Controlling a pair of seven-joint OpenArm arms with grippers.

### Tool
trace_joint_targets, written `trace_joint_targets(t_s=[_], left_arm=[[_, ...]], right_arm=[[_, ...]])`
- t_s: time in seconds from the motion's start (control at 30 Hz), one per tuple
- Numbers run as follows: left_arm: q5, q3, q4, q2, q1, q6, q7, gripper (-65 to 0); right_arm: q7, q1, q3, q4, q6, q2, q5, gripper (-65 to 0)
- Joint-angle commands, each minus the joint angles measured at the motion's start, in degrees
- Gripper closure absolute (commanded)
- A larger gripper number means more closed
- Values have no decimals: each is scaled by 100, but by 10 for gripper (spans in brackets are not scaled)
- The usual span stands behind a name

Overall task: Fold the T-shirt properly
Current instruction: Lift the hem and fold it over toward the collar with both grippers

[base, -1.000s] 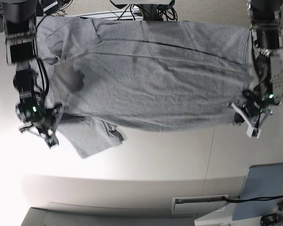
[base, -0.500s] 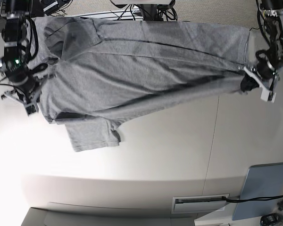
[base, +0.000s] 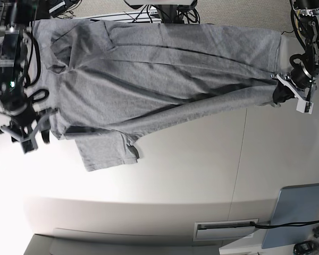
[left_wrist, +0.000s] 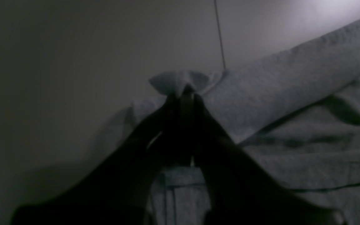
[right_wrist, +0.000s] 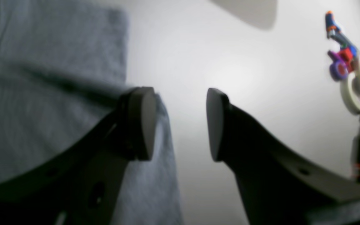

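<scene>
The T-shirt's sleeve [base: 107, 152] sticks out loose from the fold [base: 128, 136], so it will move along with the fold and end up lying mostly flat when the robot carries the fold toward its own base.
The heather-grey T-shirt [base: 159, 69] lies across the far part of the table, with its near edge pulled over in a loose fold and one sleeve [base: 106, 151] sticking out toward me. No lettering shows. My left gripper [base: 279, 94], on the right in the base view, is shut on the shirt's corner. The left wrist view shows its jaws pinched on a tuft of cloth [left_wrist: 180, 82]. My right gripper [base: 33, 138] is open just off the shirt's left edge. In the right wrist view [right_wrist: 178, 122] one finger [right_wrist: 141, 122] overlaps the shirt's edge [right_wrist: 42, 93], and nothing is between the jaws.
A grey-blue flat panel [base: 297, 212] lies at the near right with a cable. Cables [base: 159, 13] run along the far edge. A white slot fixture [base: 226, 229] sits near the front. Coloured toys and tape rolls [right_wrist: 352, 68] lie beside my right gripper.
My right gripper has opened, let go of the shirt's left edge and risen. My left gripper stays shut on the right corner, but has moved across and up.
</scene>
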Motion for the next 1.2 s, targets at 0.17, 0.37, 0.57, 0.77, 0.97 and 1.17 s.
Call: trace_joint_targets(t_s=[0.17,0.37,0.57,0.77,0.97,1.17], left_arm=[[-59,-55,98,-120,-39,-22,-109,0],[118,-55,98,-122,-39,-20,-107,0],[111,-55,98,-122,-39,-22,-107,0],[109,-55,98,-122,-39,-22,-109,0],[111,-55,98,-122,-39,-22,-107,0],[109,-55,98,-125,-39,-22,-109,0]], right_arm=[[-428,1543,-643,-1902,-48,-284,516,-265],[-922,2684,-1167,-3322,-271,-726,629,-264],[-1202,3003,-1220,-3893,-573,-975,549,-264],[-1574,2955,-1217,-3897,-1043,-984,42,-264],[-1665,2876,-1220,-3897,-1038,-988,138,-264],[-1744,2815,-1220,-3899,-866,-988,466,-264]])
